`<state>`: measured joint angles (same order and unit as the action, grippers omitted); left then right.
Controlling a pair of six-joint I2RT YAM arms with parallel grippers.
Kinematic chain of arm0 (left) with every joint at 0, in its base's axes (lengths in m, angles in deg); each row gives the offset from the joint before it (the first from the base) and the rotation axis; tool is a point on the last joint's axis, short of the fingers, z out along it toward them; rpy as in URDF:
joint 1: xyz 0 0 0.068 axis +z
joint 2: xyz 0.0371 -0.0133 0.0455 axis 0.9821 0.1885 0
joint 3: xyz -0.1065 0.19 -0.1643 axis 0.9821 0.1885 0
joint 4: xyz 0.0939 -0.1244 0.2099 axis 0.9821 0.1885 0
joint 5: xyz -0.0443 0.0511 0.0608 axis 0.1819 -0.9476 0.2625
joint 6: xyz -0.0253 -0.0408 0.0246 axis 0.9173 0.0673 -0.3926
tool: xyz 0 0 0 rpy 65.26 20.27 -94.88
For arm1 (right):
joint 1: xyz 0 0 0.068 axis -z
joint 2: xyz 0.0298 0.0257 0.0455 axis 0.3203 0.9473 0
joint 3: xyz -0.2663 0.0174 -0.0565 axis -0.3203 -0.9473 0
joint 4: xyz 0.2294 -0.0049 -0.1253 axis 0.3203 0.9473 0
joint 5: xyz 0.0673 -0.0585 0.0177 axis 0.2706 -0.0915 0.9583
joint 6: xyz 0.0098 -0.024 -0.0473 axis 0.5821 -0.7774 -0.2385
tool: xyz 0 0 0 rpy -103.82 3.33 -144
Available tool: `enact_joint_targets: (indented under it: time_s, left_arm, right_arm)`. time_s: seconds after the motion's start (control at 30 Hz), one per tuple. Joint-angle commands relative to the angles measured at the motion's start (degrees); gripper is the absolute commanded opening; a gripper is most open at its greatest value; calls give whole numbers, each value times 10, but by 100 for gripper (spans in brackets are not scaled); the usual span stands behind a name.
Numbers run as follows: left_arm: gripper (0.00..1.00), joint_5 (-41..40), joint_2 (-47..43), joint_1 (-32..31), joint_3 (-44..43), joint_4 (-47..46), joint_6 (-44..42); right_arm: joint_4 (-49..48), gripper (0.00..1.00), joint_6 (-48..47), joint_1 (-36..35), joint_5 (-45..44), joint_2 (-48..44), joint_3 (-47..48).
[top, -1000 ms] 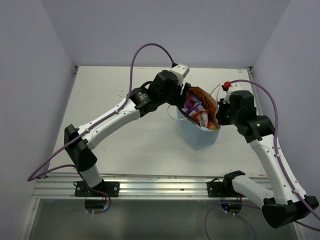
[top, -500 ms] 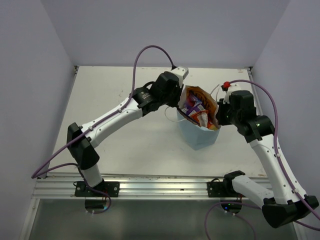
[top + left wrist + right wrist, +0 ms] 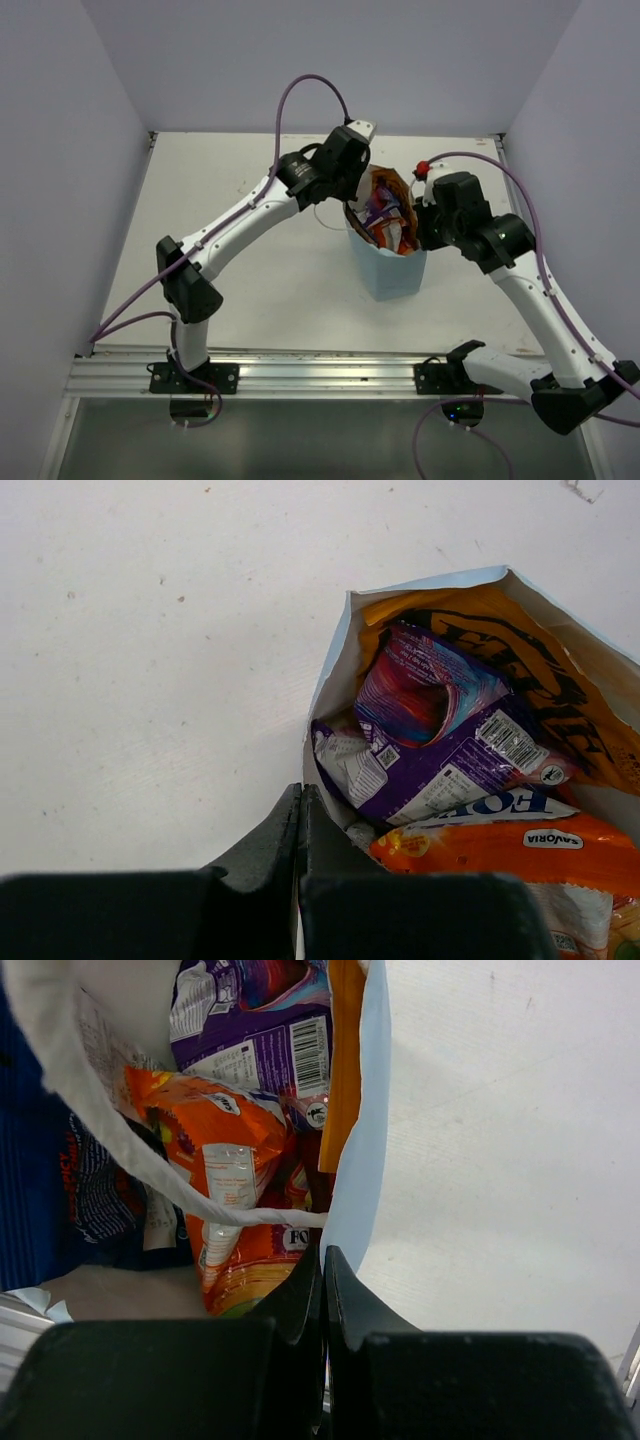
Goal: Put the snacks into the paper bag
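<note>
The paper bag upright [image 3: 390, 270] between both grippers has the snacks inside. My right gripper should go on moving the bag toward the tabletop's middle [image 3: 332, 285] and let go of it there.
The light blue paper bag [image 3: 386, 270] stands upright at the middle of the table, with the snacks [image 3: 388, 212] lying inside, below its rim. The left wrist view looks into it: the orange Kettle bag [image 3: 545, 670] lies against the far wall, with the purple-white packet [image 3: 440, 750] and the orange-white packet [image 3: 520, 852] in front. My left gripper [image 3: 300, 798] is shut on the bag's left wall [image 3: 335, 650]. My right gripper [image 3: 324, 1255] is shut on the right wall [image 3: 365, 1130]. Beside that wall are the orange-white packet [image 3: 232, 1160] and the orange Kettle bag [image 3: 40, 1160].
The white tabletop [image 3: 250, 260] surrounds the bag, bounded by side walls and a back wall. An aluminium rail [image 3: 320, 375] with both arm bases runs along the near edge. Purple cables [image 3: 300, 90] loop above both arms.
My left gripper has closed onto the bag's left rim. Both arms have shifted and the bag has moved slightly left, standing straighter between them.
</note>
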<state>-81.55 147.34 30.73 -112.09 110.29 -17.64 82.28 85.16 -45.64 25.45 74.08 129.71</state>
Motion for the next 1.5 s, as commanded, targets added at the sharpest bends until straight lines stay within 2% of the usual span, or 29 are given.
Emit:
enact_joint_targets:
  time_s: [0.0, 0.33, 0.67, 0.8, 1.0, 1.2, 1.23, 1.27, 1.3, 1.33, 1.43, 1.47]
  left_arm:
    - [0, -29, 1, 12, -73, 54, 14]
    - [0, -39, -23, 40, -113, 120, 6]
    - [0, -100, -51, 50, -84, 156, -3]
    - [0, -112, -65, 53, -63, 161, -2]
    - [0, -100, -100, 54, 45, 118, 12]
    - [0, -100, -102, 54, 43, 117, 13]
    - [0, -103, -102, 54, 34, 112, 11]
    - [7, -105, -102, 53, 24, 106, 6]
    - [21, -105, -100, 54, -3, 104, -4]
    - [29, -105, -97, 54, -22, 104, -9]
    - [54, -110, -69, 54, -116, 122, -23]
    - [57, -112, -64, 54, -136, 128, -24]
  right_arm:
    - [-23, 0, 12, -20, 6, 10, 69]
    - [-15, 0, 47, -114, -16, 61, 128]
    - [-38, 0, 86, -201, -31, 83, 113]
    - [-57, 0, 93, -211, -29, 86, 93]
    - [-79, 0, 110, -211, -30, 75, 34]
    - [-95, 0, 120, -211, -24, 64, 10]
    - [-94, 11, 119, -211, -31, 64, 13]
    - [-91, 22, 114, -211, -36, 65, 26]
    - [-88, 35, 112, -212, -40, 68, 33]
    - [-85, 54, 109, -212, -52, 69, 42]
    - [-74, 68, 102, -212, -67, 72, 77]
    - [-69, 68, 100, -211, -75, 71, 91]
